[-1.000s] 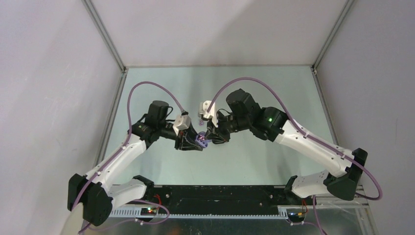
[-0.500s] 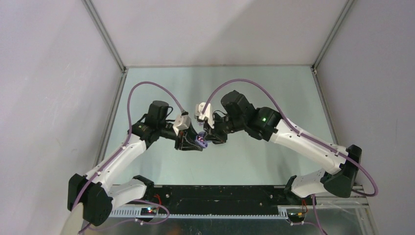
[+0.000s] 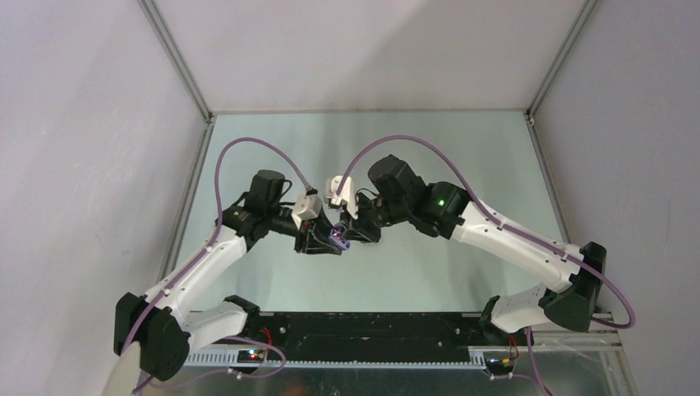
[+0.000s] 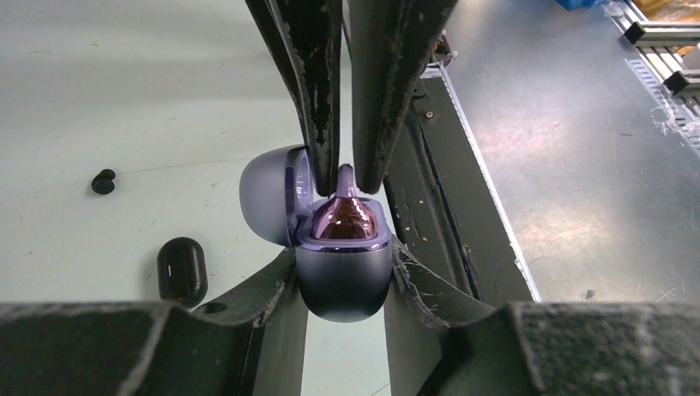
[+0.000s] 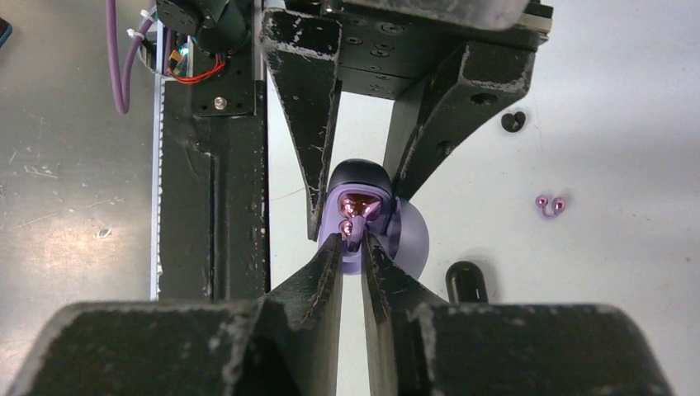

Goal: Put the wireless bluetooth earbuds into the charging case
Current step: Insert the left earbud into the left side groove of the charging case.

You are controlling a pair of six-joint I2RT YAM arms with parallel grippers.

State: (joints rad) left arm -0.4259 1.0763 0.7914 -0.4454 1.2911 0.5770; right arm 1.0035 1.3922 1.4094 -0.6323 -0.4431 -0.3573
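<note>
My right gripper is about to close its fingers and push the earbud's stem [image 5: 357, 229] to seat it, because the lilac earbud [image 5: 360, 206] sits crooked in the charging case's opening.
My left gripper [image 4: 342, 266] is shut on the lower half of the lilac charging case [image 4: 343, 276] and holds it above the table, its lid [image 4: 266, 194] swung open to the back right. A glossy lilac earbud [image 4: 345, 219] sits in the case's mouth. My right gripper [image 5: 353, 240] meets it from the opposite side, its fingertips [image 5: 333, 247] standing narrowly apart either side of the earbud's stem [image 5: 353, 230]. I cannot tell whether they still pinch it. In the top view both grippers meet at the case [image 3: 338, 239] in mid-table.
A closed black case [image 4: 182, 269] [image 5: 466, 281] lies on the table just right of the held case. A black earbud [image 5: 513, 121] and another lilac earbud [image 5: 550, 205] lie loose on the table. The arms' black base rail [image 3: 355, 326] runs along the near edge.
The right arm has shifted left and closed in on the case held by the left gripper. The left arm has not moved.
</note>
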